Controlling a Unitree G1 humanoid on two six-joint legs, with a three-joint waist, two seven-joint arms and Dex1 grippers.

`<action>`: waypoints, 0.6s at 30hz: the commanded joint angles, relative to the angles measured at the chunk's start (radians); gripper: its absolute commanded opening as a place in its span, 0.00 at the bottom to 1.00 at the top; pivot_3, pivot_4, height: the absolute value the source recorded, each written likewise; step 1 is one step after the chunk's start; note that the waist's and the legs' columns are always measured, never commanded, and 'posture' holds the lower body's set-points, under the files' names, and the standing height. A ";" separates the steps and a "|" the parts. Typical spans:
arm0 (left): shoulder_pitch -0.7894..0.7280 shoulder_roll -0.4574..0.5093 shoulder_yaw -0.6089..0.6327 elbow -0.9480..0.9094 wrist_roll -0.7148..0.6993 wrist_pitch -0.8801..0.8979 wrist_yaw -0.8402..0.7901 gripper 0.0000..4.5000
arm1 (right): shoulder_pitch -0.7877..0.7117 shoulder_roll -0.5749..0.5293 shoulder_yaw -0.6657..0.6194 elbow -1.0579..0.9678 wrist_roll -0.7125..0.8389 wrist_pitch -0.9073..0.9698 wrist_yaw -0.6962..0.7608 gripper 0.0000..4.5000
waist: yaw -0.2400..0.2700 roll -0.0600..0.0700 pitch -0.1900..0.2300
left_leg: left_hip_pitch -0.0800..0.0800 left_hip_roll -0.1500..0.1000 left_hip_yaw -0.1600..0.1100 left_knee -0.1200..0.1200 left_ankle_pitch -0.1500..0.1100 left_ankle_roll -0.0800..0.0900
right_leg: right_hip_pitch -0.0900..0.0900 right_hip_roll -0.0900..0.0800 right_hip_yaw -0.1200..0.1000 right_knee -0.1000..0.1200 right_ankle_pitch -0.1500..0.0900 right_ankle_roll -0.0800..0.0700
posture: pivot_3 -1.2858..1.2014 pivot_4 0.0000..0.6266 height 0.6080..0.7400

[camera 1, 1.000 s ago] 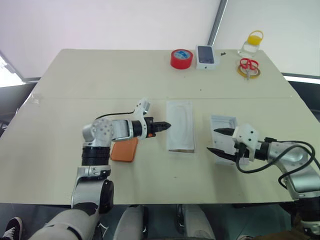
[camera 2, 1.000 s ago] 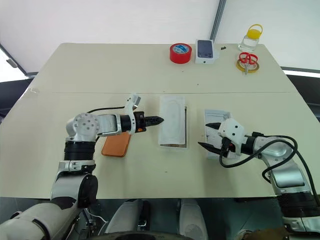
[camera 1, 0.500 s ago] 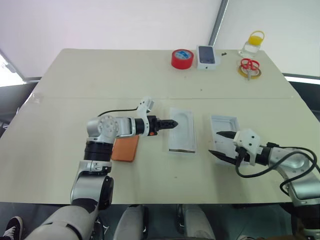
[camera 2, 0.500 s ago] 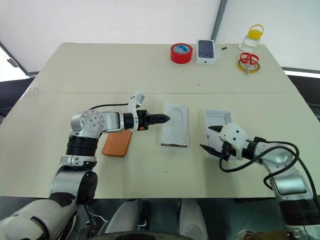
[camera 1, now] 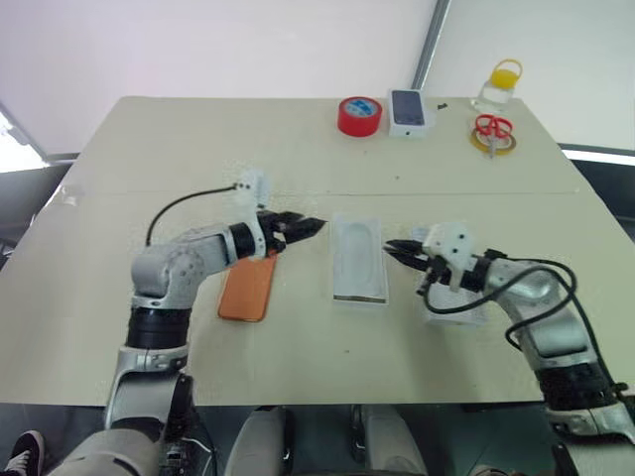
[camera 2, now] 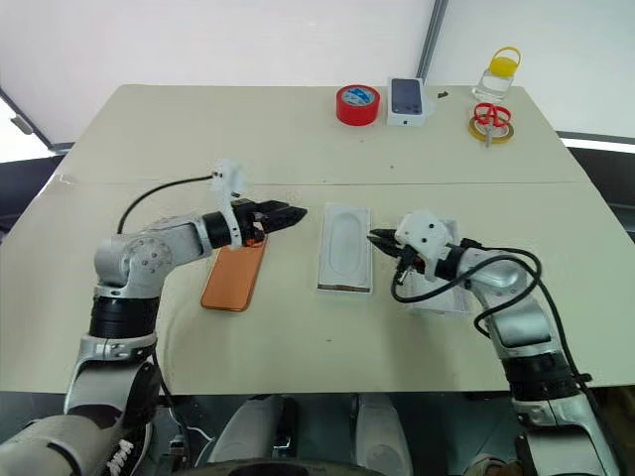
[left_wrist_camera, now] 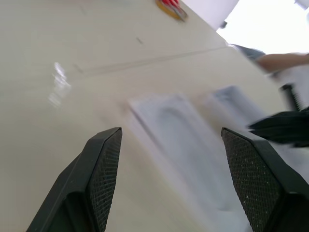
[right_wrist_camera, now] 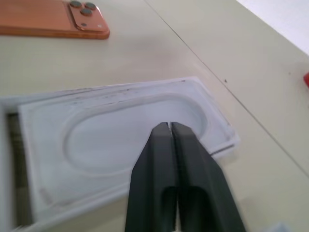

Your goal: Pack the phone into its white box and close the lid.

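Note:
The orange phone (camera 1: pixel 248 290) will come to lie flat inside the white box's sides when I lower it, because a thin rim goes around a phone-sized hollow in the white box (camera 1: pixel 359 260).
The orange phone (camera 1: pixel 245 290) lies flat on the table, camera block up (right_wrist_camera: pixel 89 12). My left gripper (camera 1: pixel 306 226) hovers open past the phone's far end, pointing at a thin white insert with an embossed oval (camera 1: pixel 359 260). The insert rests on a shallow white tray, the white box, whose edge shows beside it (right_wrist_camera: pixel 6 154). My right gripper (camera 1: pixel 389 246) is shut on nothing, its tip over the insert's right edge. The lid (camera 2: pixel 434 301), a white tray with walls, lies mostly hidden under my right wrist.
At the table's far edge stand a red tape roll (camera 1: pixel 359 116), a small white box with a phone picture (camera 1: pixel 410 111), red scissors on a yellow ring (camera 1: pixel 493 134) and a yellow-capped bottle (camera 1: pixel 501 84). A seam (camera 1: pixel 149 194) crosses the table.
My left gripper has opened and drawn back left, off the insert, rising a little. My right gripper has shut and swung left from the lid to the insert's right edge.

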 commanded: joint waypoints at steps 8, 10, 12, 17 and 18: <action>0.101 0.018 0.085 0.106 0.164 -0.552 -0.038 0.77 | -0.130 -0.019 0.180 0.157 -0.189 -0.160 0.062 0.00 | 0.007 -0.001 0.000 | -0.007 -0.002 -0.001 0.003 0.000 0.001 | -0.004 -0.002 -0.001 0.000 0.001 -0.001 | 0.52 0.24 1.00; 0.109 0.012 0.098 0.113 0.155 -0.561 -0.031 0.77 | -0.124 -0.027 0.184 0.148 -0.173 -0.157 0.101 0.00 | 0.005 -0.001 0.000 | -0.007 -0.002 -0.001 0.003 0.000 0.001 | -0.004 -0.002 -0.001 0.000 0.001 0.000 | 0.52 0.24 1.00; 0.124 0.017 0.097 0.109 0.170 -0.596 -0.032 0.77 | -0.116 -0.039 0.187 0.129 -0.160 -0.145 0.143 0.00 | 0.005 -0.001 0.000 | -0.007 -0.001 -0.001 0.003 0.000 0.001 | -0.004 -0.001 -0.002 0.000 0.002 0.002 | 0.52 0.24 1.00; 0.143 0.026 0.115 0.111 0.172 -0.621 -0.024 0.77 | -0.090 -0.063 0.191 0.069 -0.128 -0.104 0.232 0.00 | 0.005 -0.001 0.000 | -0.006 0.000 -0.001 0.003 0.000 0.001 | -0.004 0.000 -0.002 0.001 0.003 0.003 | 0.52 0.24 1.00; 0.145 0.025 0.118 0.112 0.170 -0.617 -0.019 0.77 | -0.085 -0.069 0.192 0.059 -0.128 -0.095 0.245 0.00 | 0.006 -0.001 0.000 | -0.006 0.000 -0.001 0.003 0.000 0.001 | -0.004 0.000 -0.002 0.001 0.003 0.003 | 0.52 0.24 1.00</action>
